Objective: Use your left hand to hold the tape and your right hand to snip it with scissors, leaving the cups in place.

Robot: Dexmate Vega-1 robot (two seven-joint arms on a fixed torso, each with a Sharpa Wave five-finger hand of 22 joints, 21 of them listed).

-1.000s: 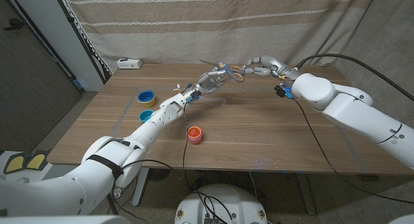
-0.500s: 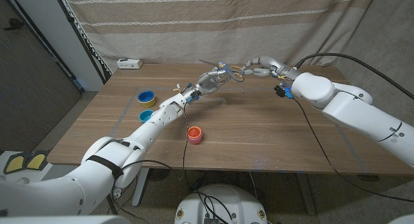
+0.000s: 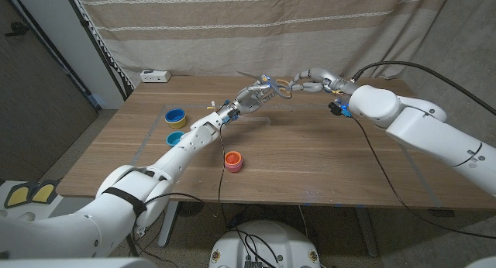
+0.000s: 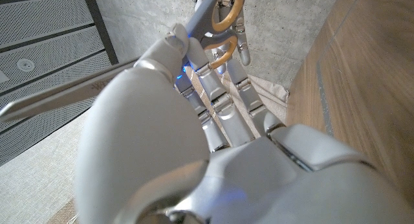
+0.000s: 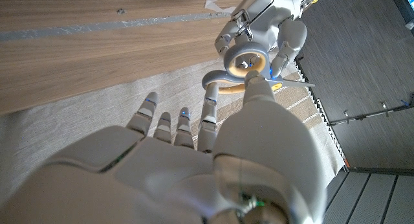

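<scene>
The two handle rings [image 5: 231, 72] rest by my thumb and finger. When I spread the rings, I expect the scissors' blades [image 3: 249, 76] will swing open into a V.
My left hand [image 3: 254, 94] is raised over the table's far middle and grips a pair of scissors [image 3: 273, 84] with silver blades and tan handle rings. In the left wrist view the blade [image 4: 71, 94] runs past my fingers and the rings [image 4: 226, 17] stick out beyond them. My right hand [image 3: 311, 80] reaches in from the right with its fingers spread. In the right wrist view its thumb [image 5: 257, 94] touches the nearer handle ring [image 5: 244, 60]. A small whitish scrap [image 3: 209, 104], possibly tape, lies on the table beside my left forearm.
Three cups stand on the table's left part: a yellow one with a blue inside [image 3: 175, 115], a blue one [image 3: 175, 138] and a red one [image 3: 232, 160]. A white power strip [image 3: 154, 76] lies at the back left corner. A curtain hangs behind the table.
My right hand has edged slightly left, closer to the scissors' handles. The left hand and the cups have stayed where they were.
</scene>
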